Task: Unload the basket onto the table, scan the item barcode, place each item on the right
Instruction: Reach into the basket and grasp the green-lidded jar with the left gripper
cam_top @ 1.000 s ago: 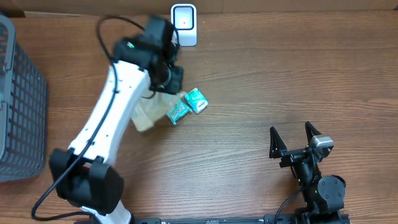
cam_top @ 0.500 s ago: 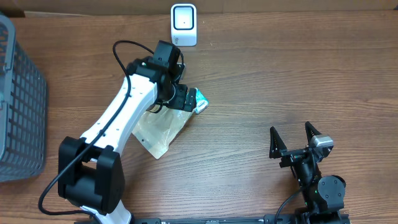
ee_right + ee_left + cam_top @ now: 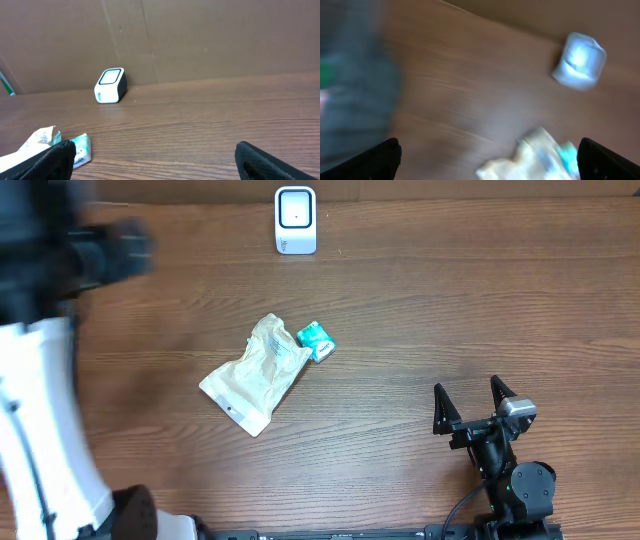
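The green item (image 3: 325, 75) is in the grey basket (image 3: 362, 102) and my left gripper is open and empty. I should go on reaching in until the gripper's fingers are on both sides of the item.
A pale plastic pouch (image 3: 248, 376) lies flat mid-table, and a small teal packet (image 3: 316, 340) touches its upper right corner. The white scanner (image 3: 296, 220) stands at the far edge, facing up. My left arm (image 3: 40, 410) is a blur at the far left, well away from the pouch. In the left wrist view my left gripper (image 3: 490, 161) is open and empty, with the pouch (image 3: 530, 161) and scanner (image 3: 579, 61) blurred beneath it. At the near right, my right gripper (image 3: 476, 402) stands open and empty. Its view shows the scanner (image 3: 110, 85), teal packet (image 3: 81, 149) and pouch (image 3: 38, 139).
A brown cardboard wall (image 3: 200, 35) backs the table behind the scanner. A dark grey blur (image 3: 355, 90) fills the left side of the left wrist view; it is the grey basket at the far left of the table.
My left gripper opened and let go of the pouch, which now lies flat on the table. The left arm swung away to the far left. The right arm has not moved.
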`<state>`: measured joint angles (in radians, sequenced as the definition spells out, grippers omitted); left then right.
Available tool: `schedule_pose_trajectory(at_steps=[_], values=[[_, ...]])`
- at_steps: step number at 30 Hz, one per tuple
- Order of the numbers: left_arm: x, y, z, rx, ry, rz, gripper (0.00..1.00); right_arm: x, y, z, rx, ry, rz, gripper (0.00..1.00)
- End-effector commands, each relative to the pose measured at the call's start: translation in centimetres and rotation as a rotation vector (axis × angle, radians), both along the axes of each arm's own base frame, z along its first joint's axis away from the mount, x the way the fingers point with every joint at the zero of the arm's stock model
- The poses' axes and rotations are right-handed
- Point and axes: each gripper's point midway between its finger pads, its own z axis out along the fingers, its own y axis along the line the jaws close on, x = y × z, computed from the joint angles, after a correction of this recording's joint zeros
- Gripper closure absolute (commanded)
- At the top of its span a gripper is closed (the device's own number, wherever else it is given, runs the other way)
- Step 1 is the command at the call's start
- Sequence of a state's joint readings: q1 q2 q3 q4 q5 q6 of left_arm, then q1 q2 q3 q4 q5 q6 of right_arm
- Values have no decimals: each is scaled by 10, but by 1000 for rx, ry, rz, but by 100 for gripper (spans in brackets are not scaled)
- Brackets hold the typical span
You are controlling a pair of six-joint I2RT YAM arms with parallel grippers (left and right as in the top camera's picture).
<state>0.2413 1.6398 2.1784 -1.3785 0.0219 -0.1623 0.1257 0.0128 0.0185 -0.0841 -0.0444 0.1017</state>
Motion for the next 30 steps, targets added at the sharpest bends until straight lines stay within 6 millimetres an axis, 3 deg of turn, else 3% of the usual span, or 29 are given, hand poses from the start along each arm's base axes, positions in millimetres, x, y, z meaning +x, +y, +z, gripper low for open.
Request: schedule_pose_trajectory(at_steps=[1, 4, 11, 17, 22, 30], values=[[-25, 78, -4, -42, 4, 283, 0, 0, -2, -2, 2, -1, -9, 0], [-39, 139, -17, -101, -16, 471, 0, 0, -2, -2, 2, -1, -9, 0], [-34, 218, -69, -98, 54, 582, 0, 0, -2, -2, 2, -1, -9, 0], [-33, 265, -136, 9, 251, 581, 0, 0, -2, -2, 2, -1, -9, 0], [-16, 292, -195, 34, 335, 490, 1, 0, -2, -2, 2, -1, -9, 0], [12, 321, -242, 99, 331, 418, 0, 0, -2, -2, 2, -1, -9, 0]])
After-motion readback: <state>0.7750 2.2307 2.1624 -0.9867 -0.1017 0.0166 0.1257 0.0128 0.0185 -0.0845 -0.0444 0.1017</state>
